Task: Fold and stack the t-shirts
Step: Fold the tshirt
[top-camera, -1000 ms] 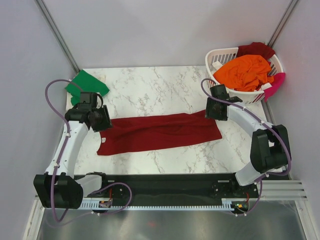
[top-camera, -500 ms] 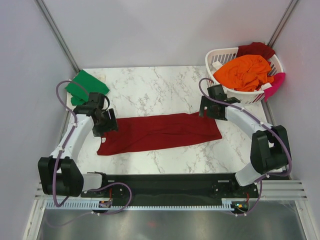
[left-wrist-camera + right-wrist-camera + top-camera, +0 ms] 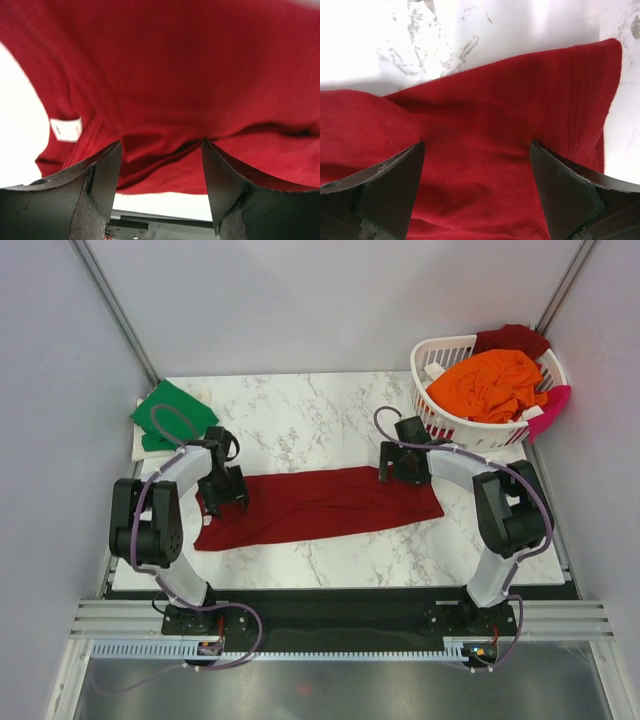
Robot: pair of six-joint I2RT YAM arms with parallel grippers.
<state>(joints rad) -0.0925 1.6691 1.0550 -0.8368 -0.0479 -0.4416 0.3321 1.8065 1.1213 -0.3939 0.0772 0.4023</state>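
I should turn the dark red t-shirt's label end to the far side (image 3: 318, 392) before folding further, as the t-shirt lies crosswise with its white label (image 3: 207, 520) by my left gripper.
A large dark red t-shirt (image 3: 320, 504) lies as a long folded strip across the marble table. My left gripper (image 3: 226, 490) is open over its left end; the left wrist view shows the red cloth (image 3: 165, 75) between the spread fingers, with a white label (image 3: 66, 129) left of the left finger. My right gripper (image 3: 392, 466) is open over the strip's far right edge; the right wrist view shows the red cloth (image 3: 485, 150) between the wide fingers. A folded bright green t-shirt (image 3: 172, 412) lies at the far left corner. Orange (image 3: 490, 383), dark red (image 3: 512, 339) and pink (image 3: 553, 406) shirts sit in and on the basket.
The white slotted laundry basket (image 3: 440, 352) stands at the far right corner, close behind my right arm. Bare marble table (image 3: 300, 420) lies between the green shirt and the basket. The table's near edge (image 3: 330, 575) runs just below the red strip.
Both grippers have moved inward and down onto the red shirt's ends: the left toward the right over the left end, the right toward the left over the far right edge. The shirt has barely shifted.
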